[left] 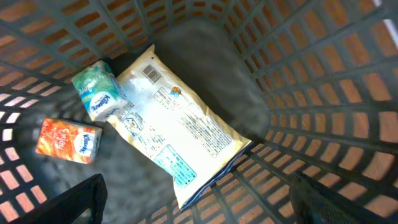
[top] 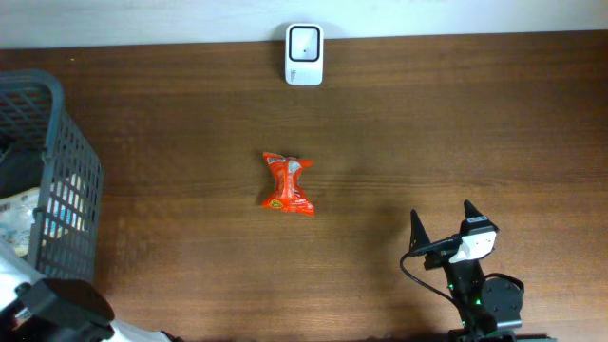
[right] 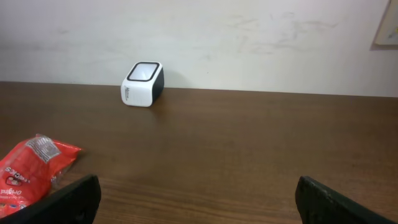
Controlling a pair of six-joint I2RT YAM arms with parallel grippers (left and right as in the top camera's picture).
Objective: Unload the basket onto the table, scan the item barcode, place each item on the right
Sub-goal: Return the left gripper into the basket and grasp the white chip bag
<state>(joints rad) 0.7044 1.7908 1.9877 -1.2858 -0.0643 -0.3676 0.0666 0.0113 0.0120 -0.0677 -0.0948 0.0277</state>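
The middle of the white printed packet is clear of the green tissue pack point(left: 99, 91). My left gripper should carry on going down until its fingers are on both sides of that middle point(left: 179, 126) and close.
A red snack packet point(top: 287, 183) lies mid-table; the right wrist view shows it at the lower left point(right: 31, 171). The white barcode scanner point(top: 304, 54) stands at the far edge against the wall point(right: 142, 84). My right gripper point(top: 442, 211) sits open near the front right, nothing between its fingers point(right: 198, 199). My left gripper point(left: 199, 205) is open, looking down into the grey basket point(left: 311, 74). Inside lie a white printed packet point(left: 180, 124), barcode up, a green tissue pack point(left: 96, 90) and an orange tissue pack point(left: 68, 141). Nothing is gripped.
The grey mesh basket point(top: 57, 190) stands at the table's left edge, with the left arm's base at the front left corner. Bare wooden table point(top: 456, 123) lies between the packet, the scanner and the right arm.
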